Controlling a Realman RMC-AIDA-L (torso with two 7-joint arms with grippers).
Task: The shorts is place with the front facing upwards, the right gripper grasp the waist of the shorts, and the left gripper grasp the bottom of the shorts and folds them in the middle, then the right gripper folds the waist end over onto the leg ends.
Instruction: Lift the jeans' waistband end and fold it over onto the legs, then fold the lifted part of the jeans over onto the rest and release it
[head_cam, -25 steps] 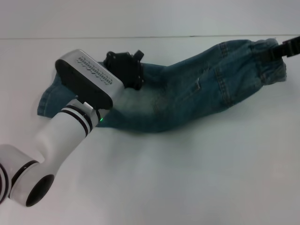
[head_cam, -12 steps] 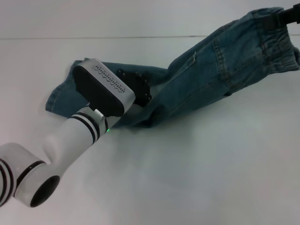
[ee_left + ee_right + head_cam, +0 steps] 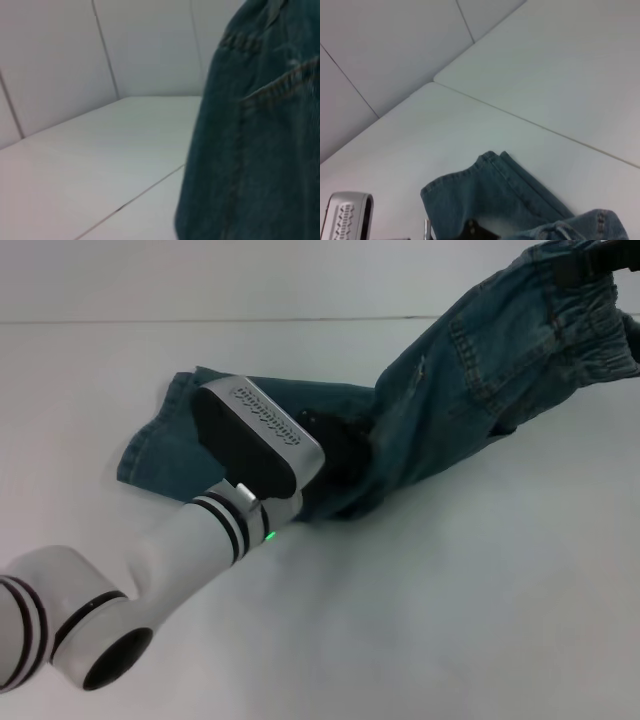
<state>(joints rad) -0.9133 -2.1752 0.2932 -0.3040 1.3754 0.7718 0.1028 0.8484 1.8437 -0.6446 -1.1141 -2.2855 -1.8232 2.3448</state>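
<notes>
The waist's path over the shorts' middle [image 3: 388, 445] is blocked by my left gripper, so that gripper should move back to the clear table [image 3: 80, 510] before my right gripper folds the waist over.
The blue denim trousers [image 3: 480, 360] stretch from the table up to the top right of the head view. Their waist [image 3: 575, 310] hangs in the air from my right gripper [image 3: 612, 252], which is shut on it at the picture's edge. The leg ends [image 3: 165, 455] lie flat on the white table [image 3: 450, 620]. My left gripper [image 3: 340, 445] sits low over the middle of the trousers, where the raised cloth meets the flat part, largely hidden by its wrist. Denim [image 3: 260, 150] fills one side of the left wrist view. The right wrist view looks down on a leg hem [image 3: 485, 200].
My left arm [image 3: 150, 580] crosses the table's near left part up to the trousers. The table's back edge [image 3: 200, 320] meets a pale wall behind. The left arm's wrist housing [image 3: 347, 215] shows in a corner of the right wrist view.
The right gripper has raised the waist higher and drawn it inward. The left gripper has moved right over the trousers, and the leg ends have slid right with it.
</notes>
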